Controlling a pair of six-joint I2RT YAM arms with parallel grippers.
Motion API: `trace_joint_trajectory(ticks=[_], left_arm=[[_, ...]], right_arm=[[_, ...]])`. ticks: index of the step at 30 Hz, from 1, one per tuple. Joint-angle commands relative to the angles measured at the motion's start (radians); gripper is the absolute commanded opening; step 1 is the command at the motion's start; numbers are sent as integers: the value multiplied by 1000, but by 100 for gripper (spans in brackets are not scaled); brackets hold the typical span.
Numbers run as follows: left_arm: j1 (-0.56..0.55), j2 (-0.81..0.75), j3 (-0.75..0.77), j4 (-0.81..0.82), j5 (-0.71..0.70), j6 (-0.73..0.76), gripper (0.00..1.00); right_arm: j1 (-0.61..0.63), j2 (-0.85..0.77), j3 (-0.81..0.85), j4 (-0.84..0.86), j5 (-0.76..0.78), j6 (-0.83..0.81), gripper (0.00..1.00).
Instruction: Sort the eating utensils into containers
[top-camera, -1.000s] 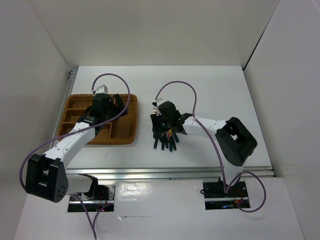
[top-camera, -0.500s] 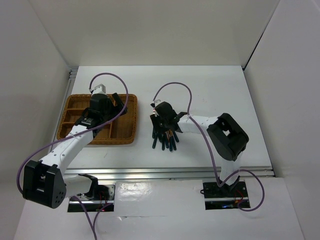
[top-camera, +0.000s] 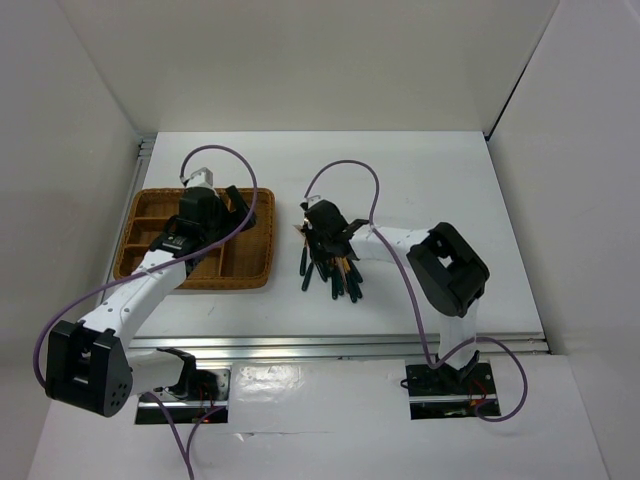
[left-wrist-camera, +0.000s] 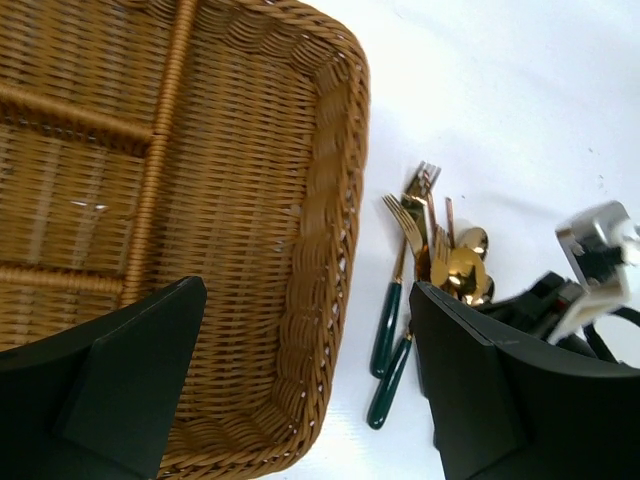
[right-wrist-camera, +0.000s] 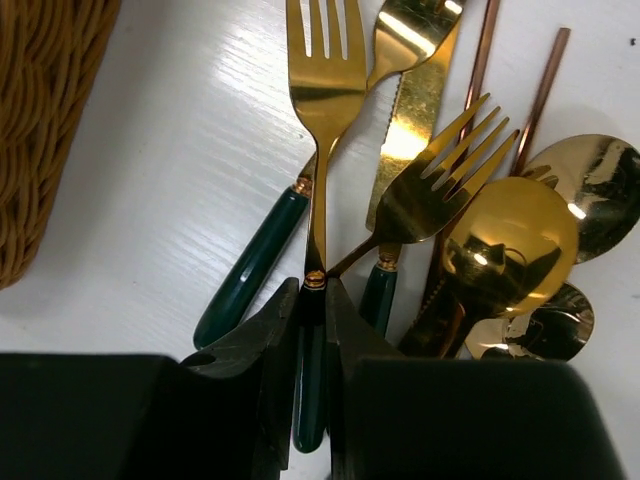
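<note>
The robot's right gripper is holding the gold fork (right-wrist-camera: 327, 92) while the tray's compartments (top-camera: 148, 233) lie below the robot's left gripper, so the robot should raise the fork clear and pass it over.
The utensils (top-camera: 330, 272) lie in a pile on the white table, right of the woven tray (top-camera: 150, 268). My right gripper (top-camera: 318, 232) sits at the pile's far end. In the right wrist view it (right-wrist-camera: 313, 300) is shut on the dark green handle of a gold fork (right-wrist-camera: 322, 90). Beside it lie a knife (right-wrist-camera: 410, 130), a second fork (right-wrist-camera: 440, 190), spoons (right-wrist-camera: 510, 245) and chopsticks (right-wrist-camera: 480, 60). My left gripper (top-camera: 222, 222) hovers open and empty over the tray's right part. In the left wrist view it (left-wrist-camera: 300, 390) frames the tray's rim (left-wrist-camera: 320, 300), with the utensils (left-wrist-camera: 430, 250) on the table beyond.
The tray has inner dividers (left-wrist-camera: 160, 150), and the compartments in view hold nothing. Its corner shows at the left of the right wrist view (right-wrist-camera: 40, 130). Purple cables arch over both arms. White walls close in the table at the left, back and right.
My right gripper has shifted a little left and toward the far side at the pile, and the handles have regrouped. My left gripper moved slightly over the tray, then stayed.
</note>
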Motion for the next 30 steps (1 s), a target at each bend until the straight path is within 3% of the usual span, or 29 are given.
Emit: trace_joint_trajectory(ticks=[1, 8, 13, 20, 24, 30], left_arm=[[0, -20, -1, 66, 91, 40, 98], [0, -85, -70, 282, 393, 90, 96], [0, -94, -149, 391, 512, 72, 96], [-85, -2, -271, 811, 710, -2, 94], [-147, 90, -232, 908, 744, -2, 92], [-220, 216, -127, 864, 686, 38, 90]], right_arm=[[2, -3, 57, -68, 48, 17, 0], [-53, -184, 90, -90, 50, 79, 0], [-177, -287, 71, -50, -93, 139, 0], [-245, -381, -24, 113, -162, 283, 0], [-245, -407, -85, 238, -251, 334, 0], [-245, -454, -166, 332, -322, 360, 0]])
